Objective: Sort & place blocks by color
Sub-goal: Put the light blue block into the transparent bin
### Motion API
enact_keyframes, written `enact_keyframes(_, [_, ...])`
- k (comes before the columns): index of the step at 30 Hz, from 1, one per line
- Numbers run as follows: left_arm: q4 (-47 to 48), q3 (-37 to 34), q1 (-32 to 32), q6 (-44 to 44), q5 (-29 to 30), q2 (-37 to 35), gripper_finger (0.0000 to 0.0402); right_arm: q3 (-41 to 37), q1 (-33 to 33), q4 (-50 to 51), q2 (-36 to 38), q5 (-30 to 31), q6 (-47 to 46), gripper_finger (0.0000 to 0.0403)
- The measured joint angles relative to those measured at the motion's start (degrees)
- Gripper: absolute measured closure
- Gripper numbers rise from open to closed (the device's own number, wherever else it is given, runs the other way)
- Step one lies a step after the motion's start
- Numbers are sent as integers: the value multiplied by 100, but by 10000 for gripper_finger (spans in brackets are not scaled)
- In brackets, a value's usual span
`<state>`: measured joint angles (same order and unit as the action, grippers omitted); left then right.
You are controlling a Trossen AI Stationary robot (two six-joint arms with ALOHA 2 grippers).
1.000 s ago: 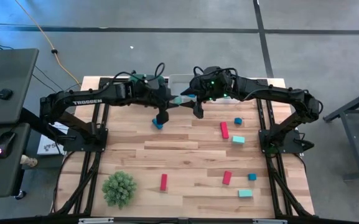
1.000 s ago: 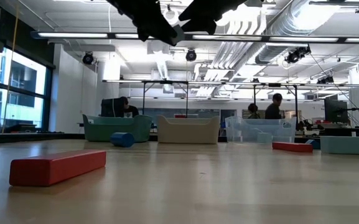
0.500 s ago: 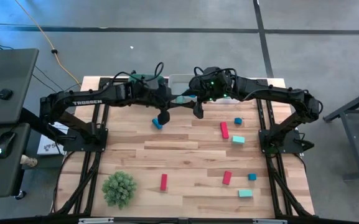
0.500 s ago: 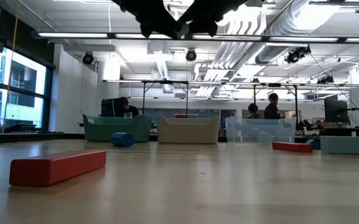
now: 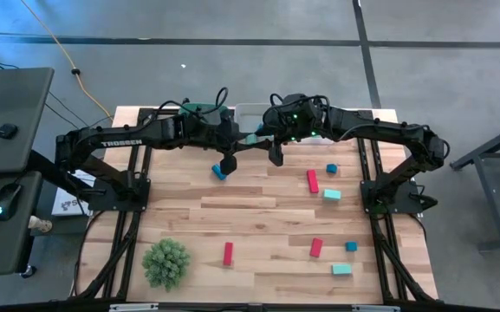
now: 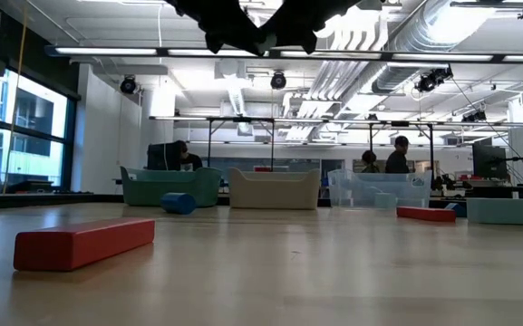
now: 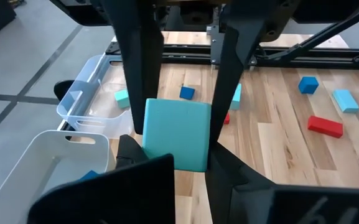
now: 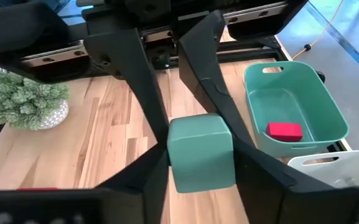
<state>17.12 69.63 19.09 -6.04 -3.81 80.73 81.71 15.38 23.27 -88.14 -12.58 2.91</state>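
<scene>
My two grippers are both pinching the teal block [image 7: 177,134], and the clear bin [image 6: 379,188] is on my right gripper's side. So next my left gripper lets go before my right gripper takes the block there.
A light teal block [image 5: 257,133] hangs in the air over the table's far middle, between my two grippers, which meet tip to tip. My left gripper [image 5: 248,139] reaches it from the table's left and my right gripper [image 5: 267,137] from the right. The teal block [image 7: 176,134] fills the left wrist view's centre, and the right wrist view shows the teal block [image 8: 201,152] the same way. Each gripper is shut on it. Other red, blue and teal blocks lie flat on the table, among them a blue one [image 5: 219,172] under the left gripper. My left gripper [image 7: 188,165] pinches the teal block's end nearest it [image 7: 188,163] between its two fingers, coming level from the table's left. The block is lifted clear of the table. My right gripper [image 8: 201,169] pinches the block's opposite end [image 8: 204,177] between its two fingers, coming from the table's right. Its fingers [image 7: 143,93] lie against the block's far and near sides.
Three bins stand along the far edge: a green bin [image 8: 291,115] holding a red block, a white bin [image 7: 48,162] holding a blue block, and a clear bin [image 7: 98,93] holding a teal one. A spiky green plant [image 5: 165,263] sits near the front left. Red bars [image 5: 312,180] and small cubes dot the right half.
My left gripper, carrying the teal block, has moved a little to the right, toward the right gripper. The gap between the two grippers has closed. The right arm has kept its place.
</scene>
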Motion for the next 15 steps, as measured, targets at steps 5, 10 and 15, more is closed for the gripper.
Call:
enact_keyframes(5, [18, 0, 2, 12, -25, 0, 393, 0, 0, 26, -2, -81, 56, 292])
enact_keyframes(10, [13, 0, 0, 3, 49, 0, 374, 0, 0, 13, -4, -88, 46, 292])
enact_keyframes(15, [11, 0, 0, -22, 170, 2, 338, 0, 0, 0, -6, 13, -11, 292])
